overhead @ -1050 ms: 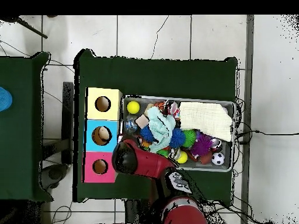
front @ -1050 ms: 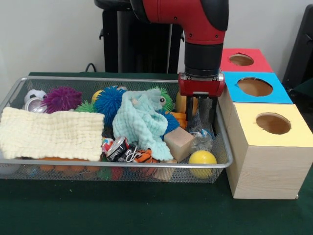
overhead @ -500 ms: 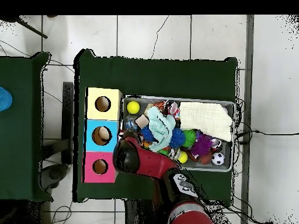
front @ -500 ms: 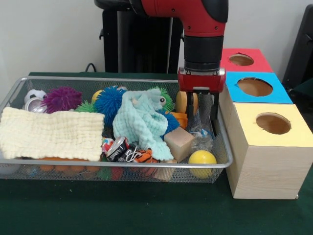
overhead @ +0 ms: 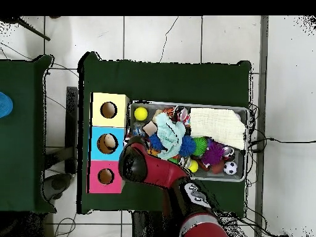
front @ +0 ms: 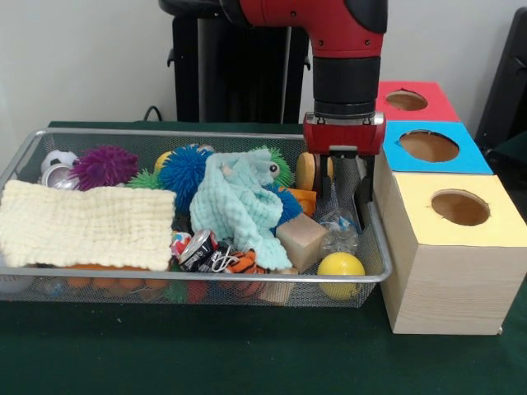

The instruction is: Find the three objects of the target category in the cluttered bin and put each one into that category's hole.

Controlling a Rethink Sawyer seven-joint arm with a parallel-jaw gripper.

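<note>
I see the crumpled clear plastic (front: pixel 339 236) standing up in see-through creases (front: pixel 338 220), so I expect an empty crushed bottle that will keep its shape when I lift it.
My gripper (front: pixel 344 211) hangs open at the right end of the wire mesh bin (front: pixel 206 278), next to the blue-topped box (front: pixel 428 146). Nothing is between its fingers. A round wooden disc (front: pixel 306 171) stands just left of the left finger (front: pixel 326 183). Below the gripper lie crumpled clear plastic (front: pixel 339 231), a wooden cube (front: pixel 300 239) and a yellow ball (front: pixel 340 272). In the overhead view the arm (overhead: pixel 143 168) hides the gripper and covers the bin's corner near the blue box (overhead: pixel 107 143).
A mint plush (front: pixel 239 206), blue spiky ball (front: pixel 183 169), purple spiky ball (front: pixel 104 164), cream cloth (front: pixel 82 222), a can (front: pixel 198 247) and a small soccer ball (front: pixel 58 158) fill the bin. Red box (front: pixel 408 100) and yellow box (front: pixel 459 207) flank the blue one, each with a round hole.
The gripper has risen a little and shifted slightly toward the boxes. It stays open. The bin's contents have not moved.
</note>
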